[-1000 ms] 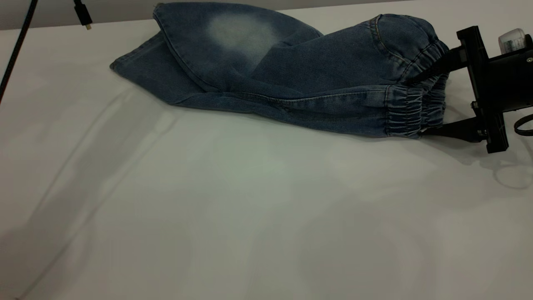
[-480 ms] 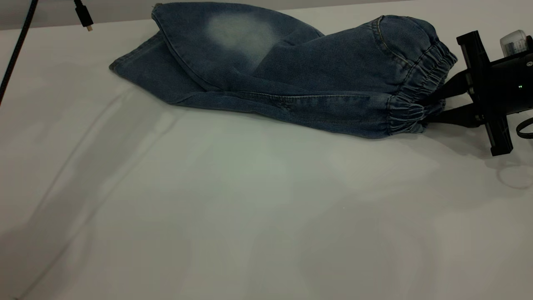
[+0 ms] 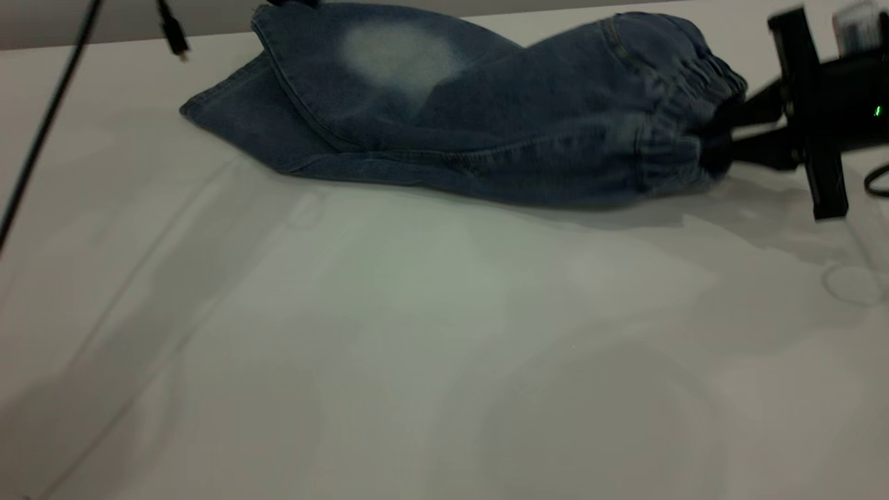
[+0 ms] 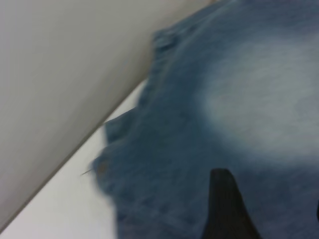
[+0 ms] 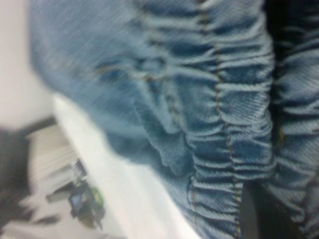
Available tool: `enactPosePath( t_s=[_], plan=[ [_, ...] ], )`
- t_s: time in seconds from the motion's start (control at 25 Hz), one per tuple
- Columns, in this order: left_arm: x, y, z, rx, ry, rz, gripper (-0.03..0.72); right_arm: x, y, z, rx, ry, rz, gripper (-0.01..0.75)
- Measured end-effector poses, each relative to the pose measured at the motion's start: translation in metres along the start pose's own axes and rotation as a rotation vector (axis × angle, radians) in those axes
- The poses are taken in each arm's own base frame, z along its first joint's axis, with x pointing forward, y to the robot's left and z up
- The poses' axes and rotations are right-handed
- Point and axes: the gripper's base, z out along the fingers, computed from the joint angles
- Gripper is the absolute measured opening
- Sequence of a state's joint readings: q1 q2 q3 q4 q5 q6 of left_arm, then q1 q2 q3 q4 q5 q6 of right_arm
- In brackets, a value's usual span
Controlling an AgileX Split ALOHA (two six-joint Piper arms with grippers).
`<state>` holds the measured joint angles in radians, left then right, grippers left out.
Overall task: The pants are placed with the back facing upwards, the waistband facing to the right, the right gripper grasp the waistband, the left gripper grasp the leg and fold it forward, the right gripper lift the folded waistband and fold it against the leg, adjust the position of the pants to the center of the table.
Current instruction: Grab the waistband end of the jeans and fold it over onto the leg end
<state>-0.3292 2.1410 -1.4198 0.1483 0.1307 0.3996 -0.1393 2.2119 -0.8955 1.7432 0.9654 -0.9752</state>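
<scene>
The leg hem (image 3: 264, 32) is at the back edge of the table. I should pull the pants toward the table's center (image 3: 458, 250) before my right gripper folds the pants' waistband over.
The pants (image 3: 486, 118), blue denim shorts, lie folded lengthwise at the back of the table (image 3: 417, 333), with the plain leg and its faded patch (image 3: 399, 52) on top. The printed leg is hidden. The gathered waistband (image 3: 684, 104) points right and hangs a little above the table, bunched in my shut right gripper (image 3: 719, 139). In the right wrist view the ruched waistband (image 5: 224, 114) fills the picture, with one dark finger (image 5: 261, 214) against it. My left gripper (image 4: 271, 199) hovers open over the faded patch (image 4: 264, 104) near the leg hem (image 4: 107, 164).
A black cable (image 3: 48, 118) and a dangling plug (image 3: 173, 31) hang over the table's back left corner. White table surface stretches in front of the shorts. A wall (image 4: 60, 89) runs just behind the table's back edge.
The right gripper has shut on the waistband and lifted it, raising that end of the shorts. The cable and plug have swung to the right.
</scene>
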Motion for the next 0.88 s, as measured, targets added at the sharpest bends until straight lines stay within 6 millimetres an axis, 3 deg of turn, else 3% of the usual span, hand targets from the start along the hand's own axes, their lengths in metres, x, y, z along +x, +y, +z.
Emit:
enactPosePath(
  t_s=[0.44, 0.6, 0.76, 0.88],
  plan=[
    [-0.005, -0.102, 0.039, 0.158, -0.010, 0.040, 0.393, 0.021, 0.088, -0.043, -0.228, -0.006, -0.254, 0.046],
    [-0.015, -0.141, 0.040, 0.206, -0.060, 0.063, 0.393, 0.033, 0.116, -0.062, -0.289, -0.016, -0.340, 0.046],
    [-0.028, -0.175, 0.034, 0.249, -0.115, 0.072, 0.393, 0.044, 0.131, -0.074, -0.291, -0.016, -0.420, 0.046],
    [-0.032, -0.181, 0.029, 0.258, -0.125, 0.085, 0.393, 0.044, 0.129, -0.073, -0.262, -0.003, -0.415, 0.046]
  ],
)
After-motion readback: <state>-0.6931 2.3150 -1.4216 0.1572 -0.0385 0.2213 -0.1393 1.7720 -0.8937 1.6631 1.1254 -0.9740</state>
